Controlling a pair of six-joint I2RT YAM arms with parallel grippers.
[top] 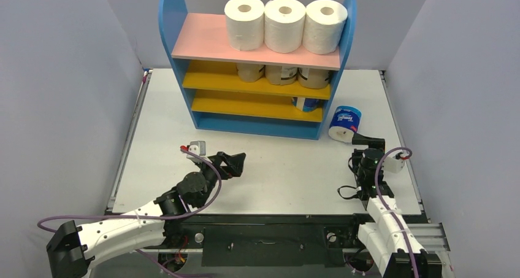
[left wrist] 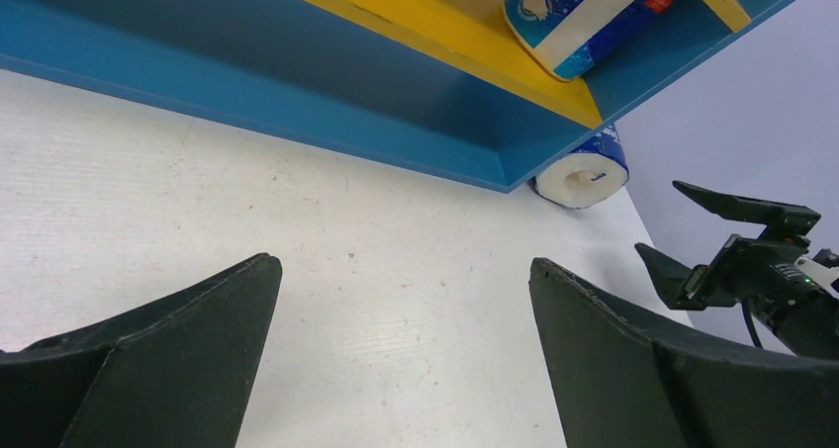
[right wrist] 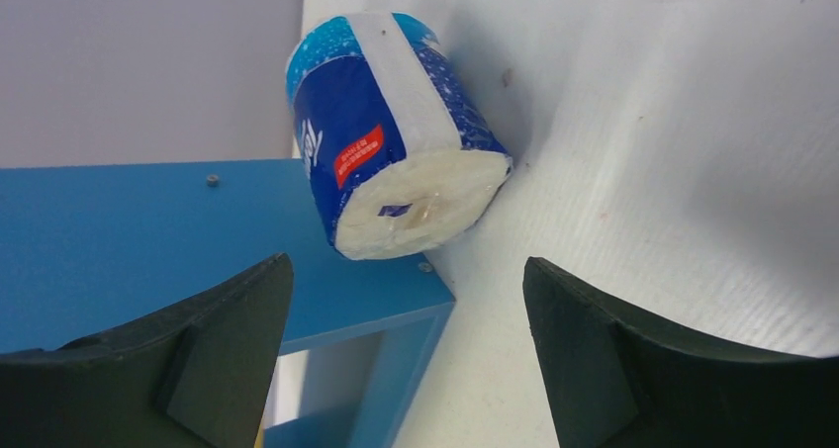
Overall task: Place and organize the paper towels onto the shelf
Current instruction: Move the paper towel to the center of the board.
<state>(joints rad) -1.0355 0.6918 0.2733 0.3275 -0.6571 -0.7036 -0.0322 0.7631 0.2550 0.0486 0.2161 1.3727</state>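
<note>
The lying blue-and-white roll's white end [top: 340, 134] is facing my open right gripper. I should therefore keep moving toward it until the fingers are on both sides of the roll's rim [right wrist: 360, 228], and then close them.
The shelf [top: 202, 42] stands at the back. Three white rolls [top: 283, 24] sit on its pink top board. Three tan-wrapped rolls [top: 281, 74] sit on the upper yellow board. One blue-and-white roll [top: 305, 103] sits on the lower yellow board, also seen in the left wrist view [left wrist: 584, 18]. Another blue-and-white roll [top: 344, 124] lies on its side on the table against the shelf's right panel [right wrist: 148, 240]; it shows in the right wrist view [right wrist: 396, 161] and left wrist view [left wrist: 584, 174]. My right gripper [top: 367, 140] is open just before it. My left gripper [top: 236, 163] is open and empty over the table.
The white table [top: 276, 173] is walled by grey panels on the left, right and back. The shelf's blue base [left wrist: 297, 102] runs along the far side in the left wrist view. The right arm's gripper [left wrist: 742, 245] shows at the right of the left wrist view.
</note>
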